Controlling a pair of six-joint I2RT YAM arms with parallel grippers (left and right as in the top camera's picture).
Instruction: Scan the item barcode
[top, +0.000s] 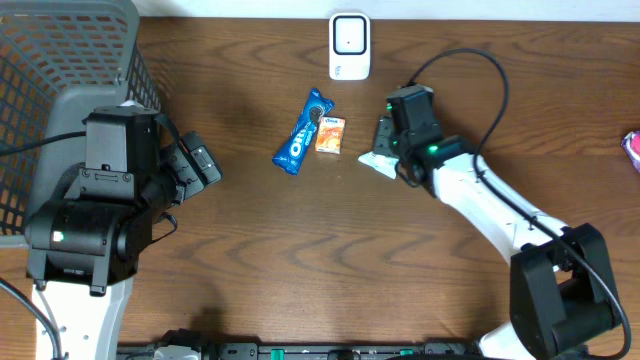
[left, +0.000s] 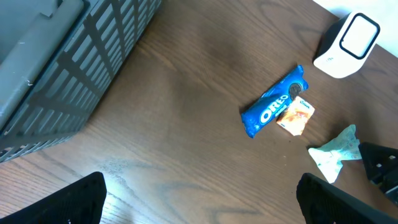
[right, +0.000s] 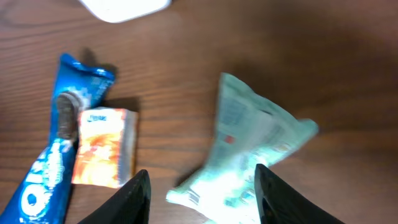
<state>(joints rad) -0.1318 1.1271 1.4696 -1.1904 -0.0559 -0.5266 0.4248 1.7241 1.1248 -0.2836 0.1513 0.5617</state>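
Note:
The mint packet (right: 249, 140) is too far toward one finger of the robot's right gripper, so the robot should center the open fingers over the packet's near end (right: 217, 193) before it closes them.
A pale mint packet (top: 382, 160) (right: 249, 149) lies on the wooden table, printed side up. My right gripper (top: 390, 148) (right: 202, 186) hangs over it, open, with a finger on each side of the packet's near end and a gap at the left finger. The white scanner (top: 350, 45) (left: 346, 45) stands at the table's far edge. My left gripper (top: 200, 165) (left: 199, 199) is wide open over bare wood to the left, with nothing between its fingers.
A blue Oreo pack (top: 302, 131) (right: 53, 155) and a small orange packet (top: 330, 135) (right: 102, 147) lie side by side, left of the mint packet. A grey plastic basket (top: 60, 60) fills the far left corner. Something pink (top: 632, 148) shows at the right edge.

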